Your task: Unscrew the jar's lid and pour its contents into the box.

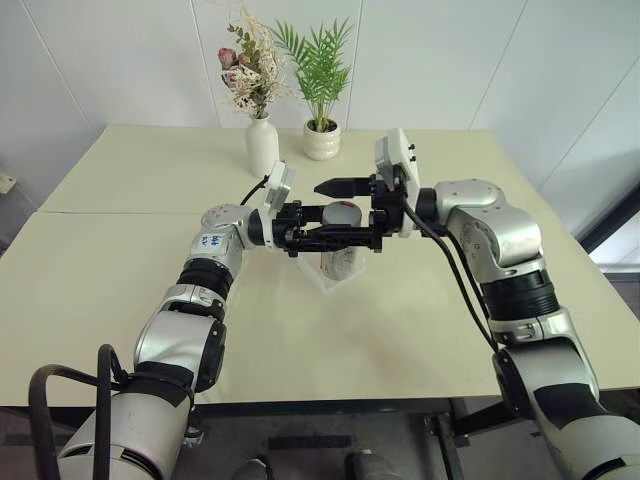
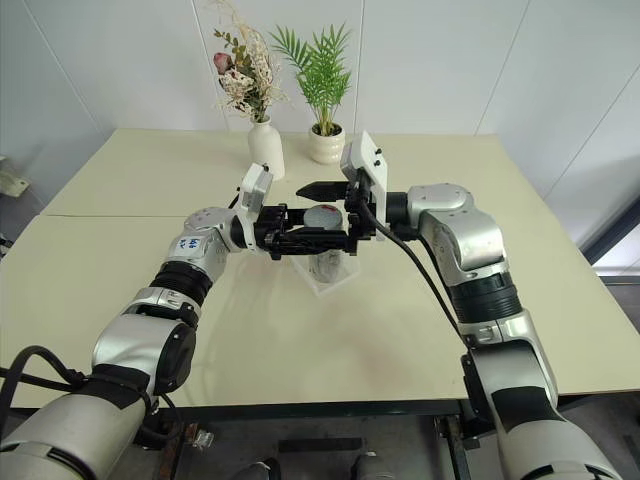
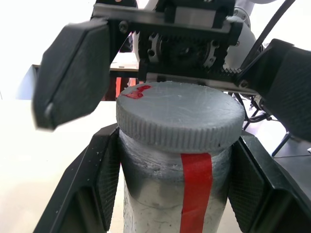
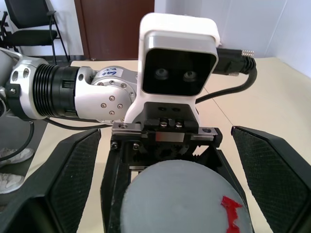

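My left gripper is closed on the jar's body, so the red patch [image 4: 231,213] near the lid's rim should move around when I turn the grey lid [image 4: 182,201].
The silver jar [image 3: 155,194] with a red label strip stands upright above the table, and my left gripper [image 3: 176,145] is shut on its body just under the lid. The grey ribbed lid [image 3: 180,119], marked with a red patch, sits on the jar. My right gripper [image 1: 338,210] is open, reaching in from the opposite side. Its black fingers [image 3: 73,73] stand on either side of the lid, apart from it. The clear box [image 1: 333,290] lies on the table directly under the jar. The contents are hidden inside the jar.
A white vase [image 1: 262,145] with dried flowers and a ribbed white pot [image 1: 322,140] with a green plant stand at the back of the cream table [image 1: 150,180]. A wall rises behind them. The table's front edge runs close to the arms.
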